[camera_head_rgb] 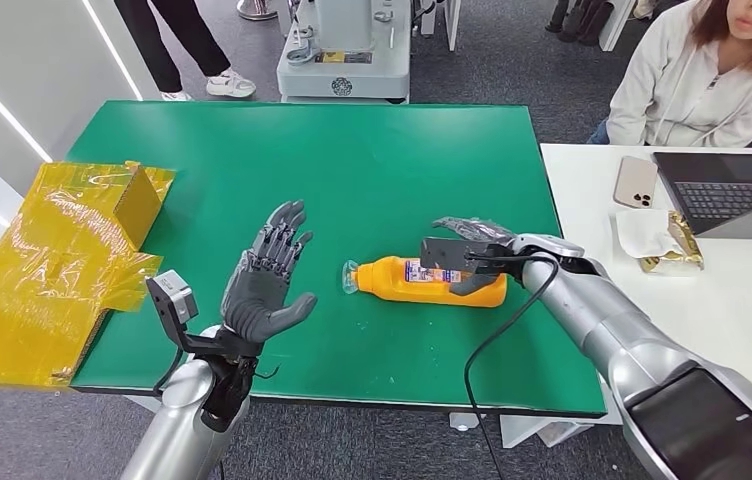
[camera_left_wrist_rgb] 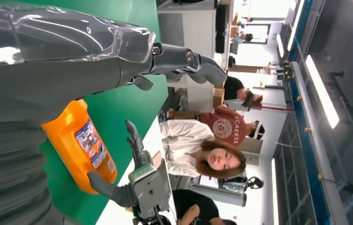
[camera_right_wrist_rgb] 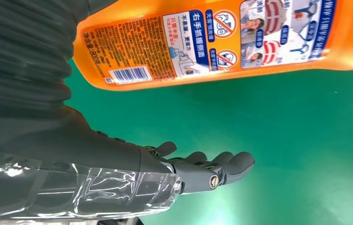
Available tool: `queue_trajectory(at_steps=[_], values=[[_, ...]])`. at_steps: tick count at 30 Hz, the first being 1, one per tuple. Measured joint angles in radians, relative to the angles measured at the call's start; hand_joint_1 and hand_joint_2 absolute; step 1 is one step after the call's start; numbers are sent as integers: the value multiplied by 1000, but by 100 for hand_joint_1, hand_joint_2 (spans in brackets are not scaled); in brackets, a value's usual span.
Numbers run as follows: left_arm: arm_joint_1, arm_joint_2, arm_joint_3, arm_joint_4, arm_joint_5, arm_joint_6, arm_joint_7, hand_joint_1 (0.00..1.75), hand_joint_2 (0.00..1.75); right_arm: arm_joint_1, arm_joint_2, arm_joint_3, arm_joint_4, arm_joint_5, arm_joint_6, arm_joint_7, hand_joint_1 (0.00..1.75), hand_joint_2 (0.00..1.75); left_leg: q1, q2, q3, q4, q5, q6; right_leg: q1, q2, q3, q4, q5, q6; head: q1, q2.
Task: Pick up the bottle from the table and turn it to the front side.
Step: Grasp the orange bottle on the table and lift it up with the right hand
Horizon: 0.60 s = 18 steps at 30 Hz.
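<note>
Barcode and fine print (camera_right_wrist_rgb: 130, 65) can be seen on the orange bottle's upper side (camera_head_rgb: 388, 280), so I expect a front label hidden underneath when I turn the bottle over.
An orange bottle (camera_head_rgb: 402, 280) lies on its side on the green table (camera_head_rgb: 372, 160), cap to the left. A label with a barcode faces my right wrist camera (camera_right_wrist_rgb: 212, 42). My right hand (camera_head_rgb: 472, 250) straddles the bottle's base end, fingers on the far side and thumb on the near side, spread and not clamped. Green table shows between its fingers (camera_right_wrist_rgb: 212, 168) and the bottle. My left hand (camera_head_rgb: 267, 285) is raised left of the cap with fingers spread and palm toward the bottle (camera_left_wrist_rgb: 78, 145), holding nothing.
A cardboard box wrapped in yellow tape (camera_head_rgb: 62, 250) sits at the table's left edge. A white table (camera_head_rgb: 592, 190) on the right carries a phone (camera_head_rgb: 635, 182), a laptop (camera_head_rgb: 727, 195) and a wrapper. A person (camera_head_rgb: 702, 80) sits behind it. A grey machine base (camera_head_rgb: 342, 55) stands beyond the far edge.
</note>
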Motion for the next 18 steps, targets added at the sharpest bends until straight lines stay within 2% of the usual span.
queue_trajectory(at_steps=[11,18], values=[[0,0,0,1,98,-45,45,0,175,7,13,33,23,15,67,56,0,175,0,0,0,0,0,0,0,0,0,0,0,0,0,0],[0,0,0,1,114,-42,50,0,175,6,13,56,37,15,82,67,0,175,0,0,0,0,0,0,0,0,0,0,0,0,0,0]])
